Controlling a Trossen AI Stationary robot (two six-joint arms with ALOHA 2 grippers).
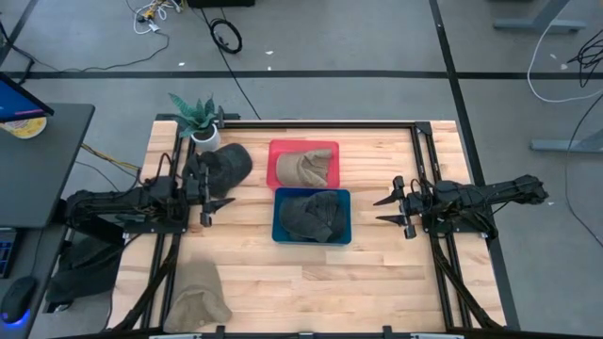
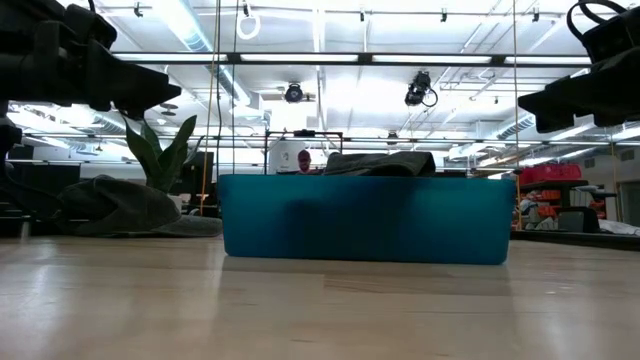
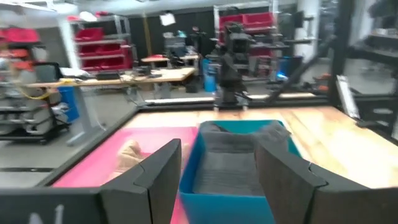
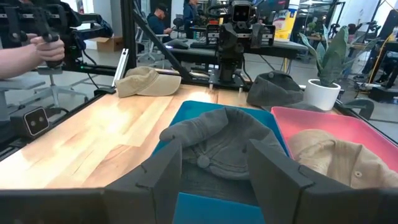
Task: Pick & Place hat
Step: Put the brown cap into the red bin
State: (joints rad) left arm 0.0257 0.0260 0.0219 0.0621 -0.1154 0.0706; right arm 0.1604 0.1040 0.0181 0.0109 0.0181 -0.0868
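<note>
My left gripper needs to fold back and swing around to the near edge (image 1: 209,311), because it is pointing toward the bins while the tan hat (image 1: 200,295) lies near my left arm's base.
A dark grey hat (image 1: 313,215) lies in the blue bin (image 1: 279,232); it also shows in the right wrist view (image 4: 217,140). A tan hat (image 1: 308,168) lies in the red bin (image 1: 275,151). Another dark hat (image 1: 226,165) lies on the table at the far left, beside the plant. Another tan hat (image 1: 196,292) lies at the near left edge. My left gripper (image 1: 219,200) is open and empty, left of the blue bin, above the table. My right gripper (image 1: 382,209) is open and empty, right of the blue bin.
A potted plant (image 1: 198,120) stands at the far left corner. A black frame (image 1: 417,151) runs along the table's far and right sides. Bare wood lies in front of the bins. A person's hand (image 4: 37,50) shows beyond the table.
</note>
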